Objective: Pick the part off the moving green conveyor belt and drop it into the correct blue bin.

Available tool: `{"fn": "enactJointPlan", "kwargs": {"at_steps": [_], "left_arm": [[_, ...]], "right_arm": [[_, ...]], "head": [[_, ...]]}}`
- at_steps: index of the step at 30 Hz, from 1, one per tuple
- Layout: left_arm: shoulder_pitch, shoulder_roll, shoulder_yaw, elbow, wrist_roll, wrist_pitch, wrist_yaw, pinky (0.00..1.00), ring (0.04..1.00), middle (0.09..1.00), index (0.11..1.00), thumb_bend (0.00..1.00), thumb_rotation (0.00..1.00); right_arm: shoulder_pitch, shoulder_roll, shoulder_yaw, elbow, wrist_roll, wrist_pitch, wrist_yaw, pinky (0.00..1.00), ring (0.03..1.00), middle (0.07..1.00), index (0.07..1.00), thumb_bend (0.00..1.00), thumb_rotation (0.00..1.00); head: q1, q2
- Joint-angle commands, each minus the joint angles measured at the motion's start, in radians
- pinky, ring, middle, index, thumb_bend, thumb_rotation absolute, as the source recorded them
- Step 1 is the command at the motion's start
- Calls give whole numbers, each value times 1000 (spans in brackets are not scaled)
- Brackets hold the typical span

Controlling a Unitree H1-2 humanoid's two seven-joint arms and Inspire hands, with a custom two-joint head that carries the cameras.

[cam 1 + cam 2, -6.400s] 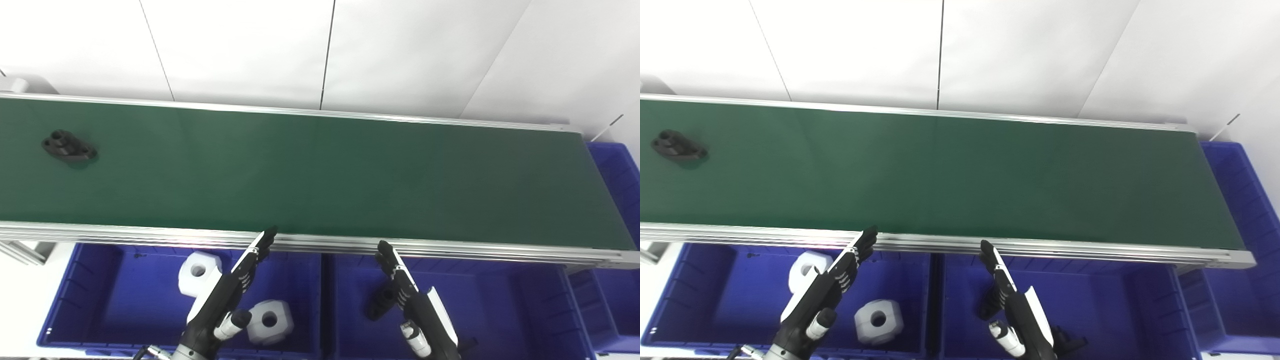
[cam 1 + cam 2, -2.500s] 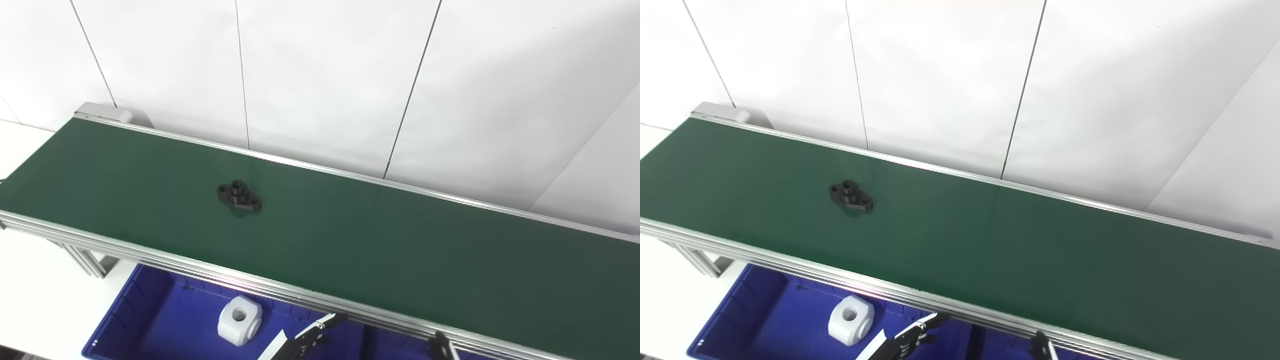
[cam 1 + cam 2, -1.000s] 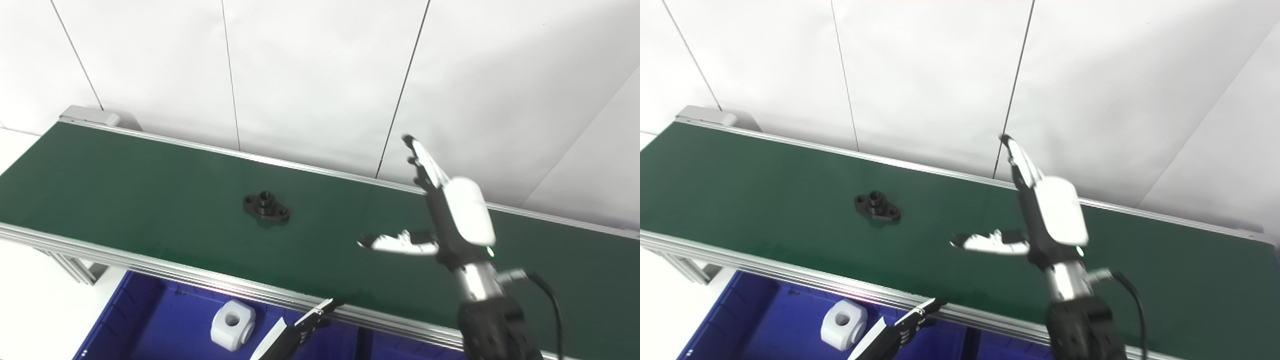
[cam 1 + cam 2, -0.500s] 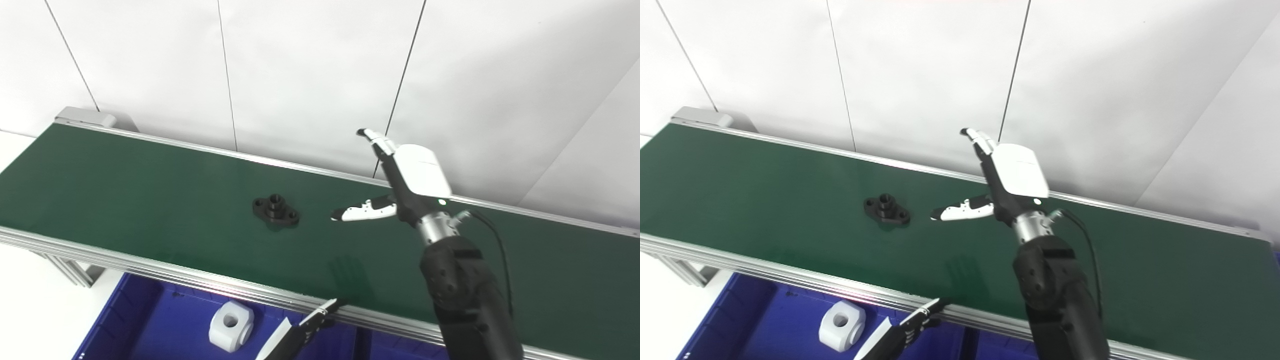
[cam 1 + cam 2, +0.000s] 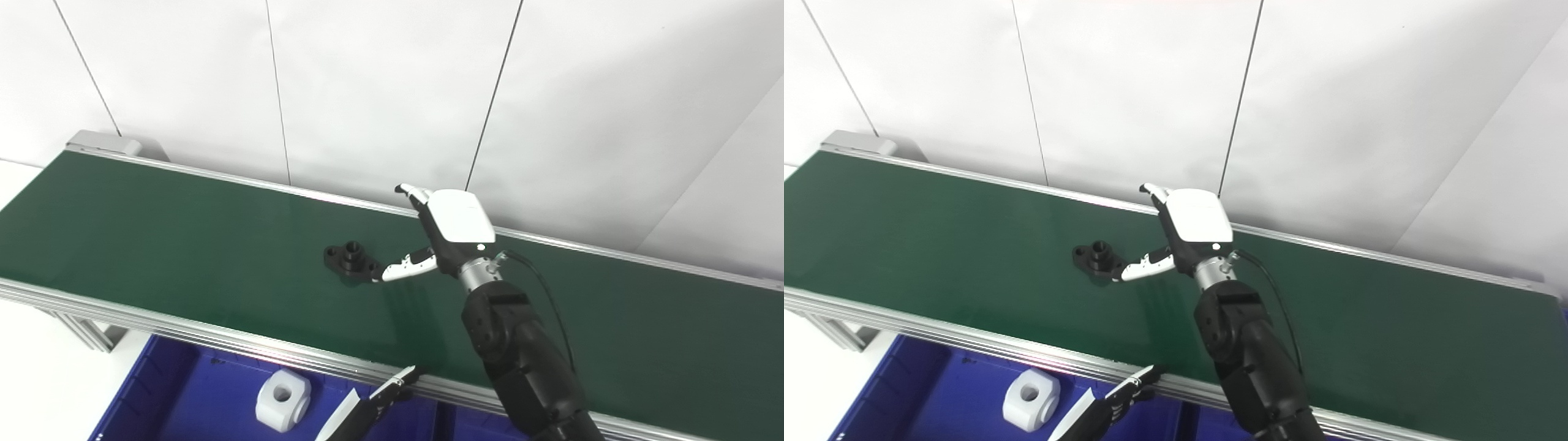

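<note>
I expect the black part [image 5: 351, 263] to tip onto its side when I drop it into the blue bin, since a collar [image 5: 353, 252] rises from the middle of its flat face.
A small black flanged part [image 5: 351, 260] lies on the green conveyor belt [image 5: 184, 233], left of centre. My right hand [image 5: 438, 236] hovers over the belt just right of the part, open, fingers pointing to the far side and the thumb tip reaching the part's right end. Whether the thumb touches the part I cannot tell. My left hand [image 5: 367, 410] shows its fingers and part of its back at the bottom edge, below the belt's near rail and over a blue bin [image 5: 184, 398]; its fingers look straight and hold nothing.
A white block with a round hole [image 5: 280, 397] lies in the blue bin under the belt's near rail [image 5: 184, 334]. A second bin's edge [image 5: 1206, 425] shows beside it. A white panelled wall runs behind the belt. The belt's left end cap [image 5: 107, 142] is at far left.
The black part has drifted right along the belt. My right hand has swung left and down over the belt until its thumb reaches the part. The left hand stays put.
</note>
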Motion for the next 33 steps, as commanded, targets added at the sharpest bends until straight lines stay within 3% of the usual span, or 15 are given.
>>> {"fn": "enactJointPlan", "kwargs": {"at_steps": [1,10,19,23,24,33], "left_arm": [[-1,-9,-5,-33,1,-35,10,900,965,970,927,1000,868],[14,-15,-12,-57,11,-35,15,896,962,967,927,981,855],[28,-25,-17,-80,32,-33,19,878,957,968,919,980,860],[31,-26,-22,-84,37,-35,25,880,956,966,921,976,857],[30,-26,-23,-86,38,-35,27,885,958,967,923,967,853],[38,-21,-41,-101,59,-36,50,872,949,958,914,948,852]], "right_arm": [[-52,23,12,14,-10,25,-50,623,771,847,871,1000,559],[-72,37,51,160,11,9,-113,572,750,832,850,1000,538],[-88,44,81,253,19,40,-130,536,718,826,837,1000,530],[-82,52,84,278,35,37,-167,453,598,742,797,992,487],[-80,54,84,284,39,38,-178,390,527,685,775,963,456],[-76,67,99,349,47,65,-249,265,393,603,758,889,499]], "head": [[2,1],[16,9],[31,14],[36,14],[36,14],[47,15]]}}
